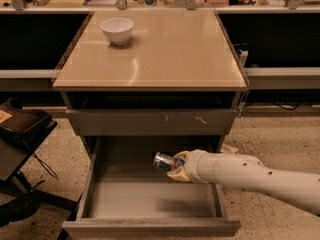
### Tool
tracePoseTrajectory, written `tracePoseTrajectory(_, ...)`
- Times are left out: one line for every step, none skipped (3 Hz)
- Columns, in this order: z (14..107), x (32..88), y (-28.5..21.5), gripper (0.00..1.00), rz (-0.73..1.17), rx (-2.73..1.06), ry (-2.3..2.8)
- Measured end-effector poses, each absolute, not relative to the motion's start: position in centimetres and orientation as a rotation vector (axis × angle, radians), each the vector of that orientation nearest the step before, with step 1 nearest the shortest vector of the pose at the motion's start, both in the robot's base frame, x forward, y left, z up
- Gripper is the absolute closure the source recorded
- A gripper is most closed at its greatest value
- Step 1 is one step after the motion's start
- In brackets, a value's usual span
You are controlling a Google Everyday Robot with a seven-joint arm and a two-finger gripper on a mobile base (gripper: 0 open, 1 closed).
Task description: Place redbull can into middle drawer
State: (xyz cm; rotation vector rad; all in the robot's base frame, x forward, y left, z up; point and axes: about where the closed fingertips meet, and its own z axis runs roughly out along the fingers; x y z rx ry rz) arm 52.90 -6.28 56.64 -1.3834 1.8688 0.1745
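Note:
The redbull can point(162, 162) is hanging between the middle drawer's sides above its clear grey bottom point(157, 189), so the robot's gripper should go on lowering until the can touches the drawer's bottom, then let go.
The redbull can point(164, 161) is a small silver-and-blue can held on its side in my gripper point(175, 167). The gripper is shut on it, and my white arm reaches in from the right. The can hangs over the open middle drawer point(150, 199), above the right-centre of its smooth grey floor, not touching it. The drawer is pulled out wide, with low side walls and a plain front at the bottom.
The closed top drawer front point(152, 122) with white scratch marks sits just above the can. A white bowl point(117, 30) stands on the beige tabletop point(165, 54). A dark chair point(20, 134) stands at the left. Speckled floor lies to the right.

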Motion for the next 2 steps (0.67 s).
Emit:
tracePoseTrajectory(53.1, 52.4, -6.6, 1.0, 0.207, -1.376, 1.939)
tracePoseTrajectory(46.8, 53.3, -5.5, 1.0, 0.286, -1.412, 1.995)
